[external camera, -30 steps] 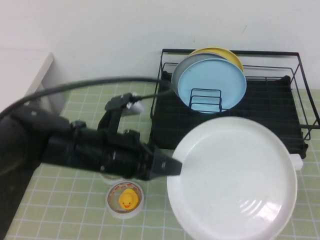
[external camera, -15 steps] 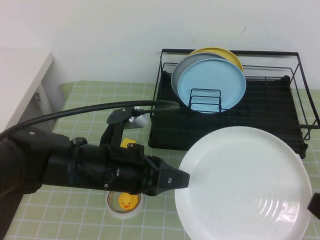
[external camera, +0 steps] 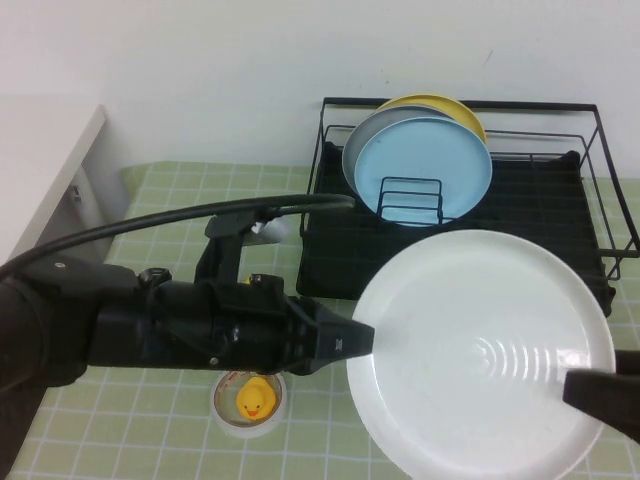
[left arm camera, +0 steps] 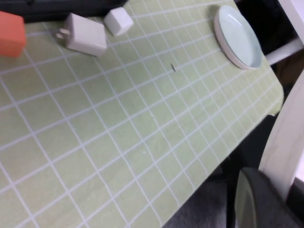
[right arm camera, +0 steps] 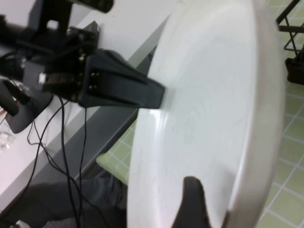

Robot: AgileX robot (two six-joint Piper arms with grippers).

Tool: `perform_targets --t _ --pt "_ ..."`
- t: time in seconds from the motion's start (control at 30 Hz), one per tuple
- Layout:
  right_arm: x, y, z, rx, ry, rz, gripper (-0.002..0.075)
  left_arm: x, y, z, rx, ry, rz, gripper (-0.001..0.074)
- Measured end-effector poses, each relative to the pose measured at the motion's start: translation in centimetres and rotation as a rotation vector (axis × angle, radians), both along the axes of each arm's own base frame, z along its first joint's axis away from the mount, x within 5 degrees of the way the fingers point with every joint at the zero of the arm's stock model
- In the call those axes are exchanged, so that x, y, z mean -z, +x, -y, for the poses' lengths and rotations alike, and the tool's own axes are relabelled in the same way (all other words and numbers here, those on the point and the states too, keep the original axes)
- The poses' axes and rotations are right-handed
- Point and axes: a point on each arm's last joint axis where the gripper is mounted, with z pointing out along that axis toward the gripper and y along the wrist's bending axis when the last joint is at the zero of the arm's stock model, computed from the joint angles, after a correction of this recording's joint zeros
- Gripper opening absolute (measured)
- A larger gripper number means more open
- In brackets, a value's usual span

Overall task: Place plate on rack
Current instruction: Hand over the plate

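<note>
The rack's end wires (external camera: 316, 155) leave the plates little room on my left gripper's side. So my right gripper should grip the white plate's opposite rim (external camera: 605, 338) and place it.
The white plate (external camera: 480, 350) hangs face-up in the air in front of the black wire rack (external camera: 460, 103). My left gripper (external camera: 360, 338) is shut on the plate's left rim. That rim also shows in the left wrist view (left arm camera: 285, 142), next to a dark finger (left arm camera: 259, 194). My right gripper (external camera: 600, 400) comes in from the lower right, open, astride the plate's right rim. In the right wrist view one dark finger (right arm camera: 192, 199) lies over the plate's face (right arm camera: 204, 95); the other finger is hidden behind the plate.
The rack holds upright yellow (external camera: 450, 105), grey (external camera: 385, 125) and light blue (external camera: 425, 165) plates at its left end. A yellow duck in a round dish (external camera: 250, 400) sits under my left arm. A pale plate (left arm camera: 237, 35), white charger (left arm camera: 85, 35), white cube (left arm camera: 118, 21) and orange item (left arm camera: 9, 33) lie on the green cloth.
The plate has risen slightly and moved a little toward the rack. My right gripper has come in from the lower right edge onto the plate's right rim.
</note>
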Motion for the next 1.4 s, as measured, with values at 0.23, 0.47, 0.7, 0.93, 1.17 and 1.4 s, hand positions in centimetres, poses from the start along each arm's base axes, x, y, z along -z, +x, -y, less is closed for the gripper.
perform_targets --t 0.23,0.47,0.7,0.93,1.17,1.4 --pt "0.0 3.4 0.2 -0.050 0.032 -0.001 0.0379 0.0 0.2 -0.1 -0.005 0.015 0.049 0.0006" --pt "0.5 5.9 0.3 -0.110 0.082 -0.034 0.0164 -0.2 1.1 -0.3 -0.076 0.014 0.118 0.0006" --pt "0.5 6.8 0.4 -0.114 0.075 -0.012 0.0155 -0.5 1.4 -0.3 -0.101 -0.001 0.164 0.0007" --pt "0.5 6.8 0.4 -0.111 0.074 -0.006 0.0153 -0.5 1.5 -0.3 -0.102 -0.002 0.182 0.0007" --pt "0.5 6.9 0.4 -0.106 0.066 -0.001 0.0153 -0.5 1.5 -0.3 -0.109 -0.007 0.172 0.0036" --pt "-0.2 7.8 0.7 -0.102 0.001 0.044 0.0118 -0.6 1.6 -0.3 -0.126 -0.017 0.162 0.0386"
